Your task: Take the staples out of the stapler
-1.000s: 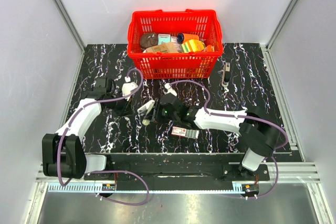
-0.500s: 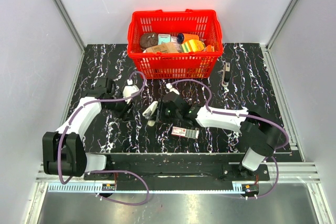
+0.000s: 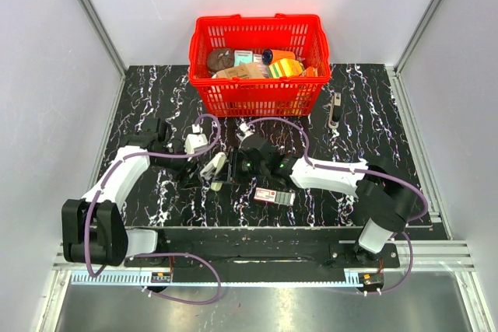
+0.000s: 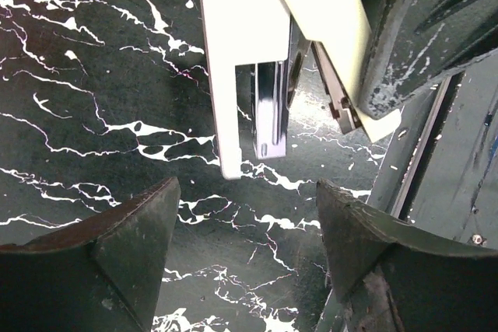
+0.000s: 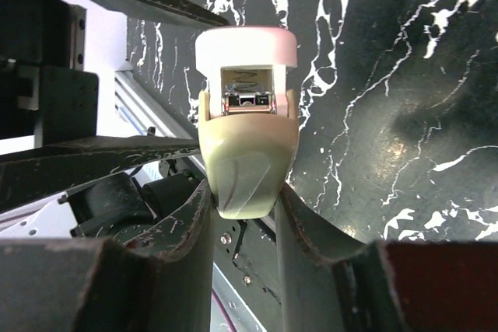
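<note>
The stapler's white base and its metal magazine (image 4: 271, 118) are both in line with the gap between my left gripper's open fingers, so my left gripper should move over and pinch only the narrow white tip (image 4: 230, 167) of the base.
The cream-white stapler (image 3: 213, 169) is hinged open and held above the black marbled table. My right gripper (image 3: 233, 167) is shut on its rear end, and in the right wrist view the stapler (image 5: 245, 153) sits pinched between the right gripper (image 5: 243, 204) fingers. In the left wrist view the stapler's white base (image 4: 233, 60) and its metal magazine (image 4: 268, 106) point towards my left gripper (image 4: 245, 192), which stands open and empty just short of their tips. Seen from the top, the left gripper (image 3: 194, 175) is at the stapler's left. I cannot make out any staples.
A red basket (image 3: 257, 19) full of packets stands at the back middle. A small flat red-white-green box (image 3: 273, 197) lies on the table near my right forearm. A slim dark metal item (image 3: 334, 109) lies right of the basket.
My left gripper has gone from shut to open and has moved nearer and to the right, up to the stapler's end. The right gripper keeps its hold and has shifted slightly left.
</note>
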Controlling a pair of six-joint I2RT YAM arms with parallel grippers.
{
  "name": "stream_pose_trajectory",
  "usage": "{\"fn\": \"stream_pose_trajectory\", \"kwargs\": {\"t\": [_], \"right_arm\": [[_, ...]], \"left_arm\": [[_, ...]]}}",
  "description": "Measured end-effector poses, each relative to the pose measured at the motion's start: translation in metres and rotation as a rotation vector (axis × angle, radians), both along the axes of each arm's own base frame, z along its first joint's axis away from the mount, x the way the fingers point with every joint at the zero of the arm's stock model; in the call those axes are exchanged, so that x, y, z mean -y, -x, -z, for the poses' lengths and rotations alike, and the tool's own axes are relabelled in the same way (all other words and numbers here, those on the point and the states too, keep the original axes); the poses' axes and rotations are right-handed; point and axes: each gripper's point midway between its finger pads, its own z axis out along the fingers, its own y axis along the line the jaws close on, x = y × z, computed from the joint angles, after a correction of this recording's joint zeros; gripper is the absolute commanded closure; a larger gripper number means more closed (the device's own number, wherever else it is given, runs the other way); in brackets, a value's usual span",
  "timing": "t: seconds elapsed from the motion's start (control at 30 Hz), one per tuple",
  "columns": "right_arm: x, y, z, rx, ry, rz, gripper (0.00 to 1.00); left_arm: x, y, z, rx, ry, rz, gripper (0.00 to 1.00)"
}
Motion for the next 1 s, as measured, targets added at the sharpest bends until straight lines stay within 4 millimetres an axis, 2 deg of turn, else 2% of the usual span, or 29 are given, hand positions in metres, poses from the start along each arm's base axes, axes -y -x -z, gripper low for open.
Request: {"fn": "stream_pose_trajectory", "kwargs": {"t": [0.37, 0.53, 0.6, 0.7, 0.83, 1.0], "right_arm": [[-0.014, 0.010, -0.024, 0.001, -0.084, -0.089, 1.00], [-0.017, 0.014, -0.029, 0.001, -0.102, -0.119, 1.00], [-0.017, 0.015, -0.029, 0.000, -0.104, -0.126, 1.00], [-0.017, 0.017, -0.030, -0.002, -0.106, -0.140, 1.00], [-0.017, 0.018, -0.029, -0.001, -0.104, -0.148, 1.00], [-0.016, 0.018, -0.027, 0.000, -0.096, -0.148, 1.00]], "left_arm": [[0.000, 0.008, 0.005, -0.016, -0.006, 0.077, 0.39], [-0.002, 0.009, 0.006, 0.002, -0.017, 0.100, 0.52], [-0.003, 0.008, 0.006, 0.010, -0.021, 0.107, 0.55], [-0.004, 0.008, 0.004, 0.037, -0.032, 0.120, 0.52], [-0.008, 0.010, -0.002, 0.087, -0.057, 0.148, 0.34], [-0.011, 0.018, -0.005, 0.105, -0.074, 0.178, 0.30]]}}
